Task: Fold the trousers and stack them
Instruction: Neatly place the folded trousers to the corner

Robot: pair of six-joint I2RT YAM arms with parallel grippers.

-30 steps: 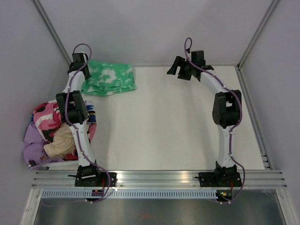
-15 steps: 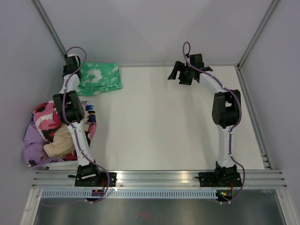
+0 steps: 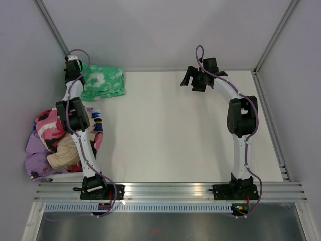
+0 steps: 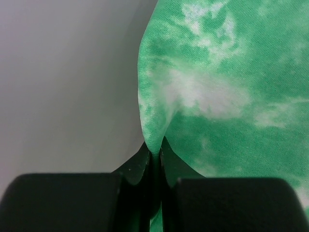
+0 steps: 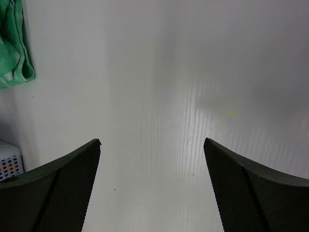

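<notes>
The folded trousers [image 3: 104, 82] are in the back corner, a long way from my right gripper. Next, my left gripper slides them over before my right gripper takes the trousers' free edge [image 3: 123, 83].
The trousers [image 3: 103, 83], bright green with white mottling, lie folded into a small bundle at the table's back left corner. My left gripper [image 3: 79, 74] stands at the bundle's left edge. In the left wrist view its jaws [image 4: 155, 154] are shut on a pinched ridge of the green fabric [image 4: 227, 96]. My right gripper [image 3: 190, 78] hovers open at the back of the table, well to the right of the trousers. Nothing lies between its fingers [image 5: 152, 145], and only the bundle's edge [image 5: 12, 53] shows at the upper left of that view.
A heap of other clothes [image 3: 55, 140], pink, purple and tan, fills a white basket [image 5: 9, 162] at the left side. Grey walls close in the left, back and right. An aluminium rail [image 3: 170, 191] runs along the near edge.
The left gripper has dragged the folded trousers leftward toward the back left corner. The right arm has barely moved.
</notes>
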